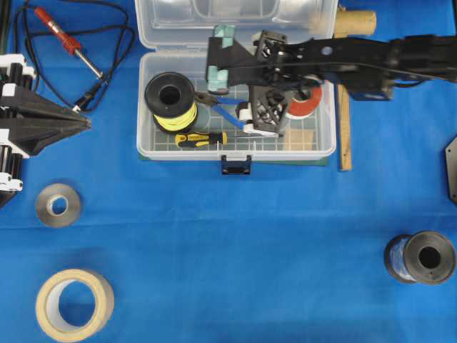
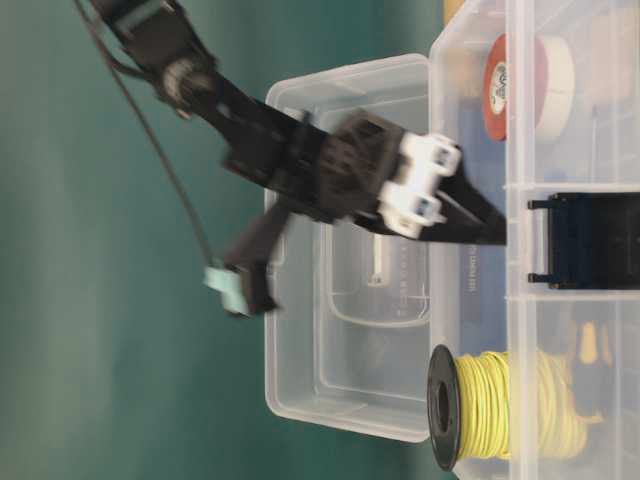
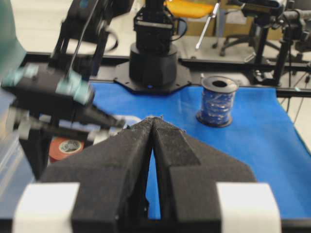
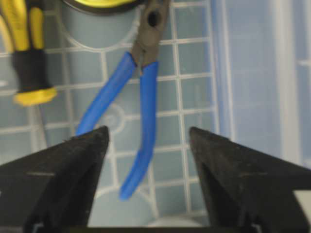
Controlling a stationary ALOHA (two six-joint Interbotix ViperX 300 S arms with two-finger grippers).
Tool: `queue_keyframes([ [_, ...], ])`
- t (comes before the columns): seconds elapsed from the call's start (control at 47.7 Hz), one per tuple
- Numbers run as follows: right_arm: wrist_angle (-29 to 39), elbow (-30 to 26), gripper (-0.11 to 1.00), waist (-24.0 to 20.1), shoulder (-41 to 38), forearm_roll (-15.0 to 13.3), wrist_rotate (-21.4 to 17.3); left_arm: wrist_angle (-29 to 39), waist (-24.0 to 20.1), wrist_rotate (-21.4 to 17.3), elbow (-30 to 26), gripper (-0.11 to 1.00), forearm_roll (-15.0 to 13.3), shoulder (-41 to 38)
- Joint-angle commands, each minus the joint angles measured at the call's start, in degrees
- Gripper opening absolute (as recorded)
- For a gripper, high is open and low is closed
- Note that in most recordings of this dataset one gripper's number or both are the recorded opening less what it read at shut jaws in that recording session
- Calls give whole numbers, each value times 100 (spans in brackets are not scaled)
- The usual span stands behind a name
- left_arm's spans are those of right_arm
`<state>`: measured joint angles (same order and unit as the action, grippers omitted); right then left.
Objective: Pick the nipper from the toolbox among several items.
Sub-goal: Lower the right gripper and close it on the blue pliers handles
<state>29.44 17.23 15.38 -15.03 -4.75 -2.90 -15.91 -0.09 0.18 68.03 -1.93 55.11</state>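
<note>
The nipper (image 1: 210, 98) will stay open, with its free handle still spread out, when I lift and carry it, because the blue handles (image 1: 228, 116) are spread apart.
The nipper (image 1: 227, 107), with blue handles and dark jaws, lies on the grid floor of the open clear toolbox (image 1: 143, 107). My right gripper (image 1: 263, 118) hangs over the box just right of the nipper. In the right wrist view it is open and empty (image 4: 149, 133), with one blue handle (image 4: 141, 107) between its fingertips, below them. A yellow wire spool (image 1: 171, 100), a screwdriver (image 1: 201, 138), a red-and-white tape roll (image 1: 305, 103) and a wooden block (image 1: 300, 139) share the box. My left gripper (image 1: 82, 123) is shut and empty at the far left (image 3: 153, 121).
The dark blue latch (image 1: 236, 164) is at the box front. A red soldering iron (image 1: 68, 43) with cord lies at the back left. A grey roll (image 1: 58, 205) and a beige tape roll (image 1: 74, 304) lie front left. A blue-wire spool (image 1: 421, 259) stands front right. A wooden stick (image 1: 345, 128) flanks the box.
</note>
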Motion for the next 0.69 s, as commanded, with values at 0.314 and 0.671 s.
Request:
queue_keyframes([
  [0.314,-62,-185,49,88,-457,-18,9,-26,9,18,0,2,-18,-44],
  [0.671,-62,-158,13,88,-105,26,-26,26,0,44,0,2,-18,-9],
])
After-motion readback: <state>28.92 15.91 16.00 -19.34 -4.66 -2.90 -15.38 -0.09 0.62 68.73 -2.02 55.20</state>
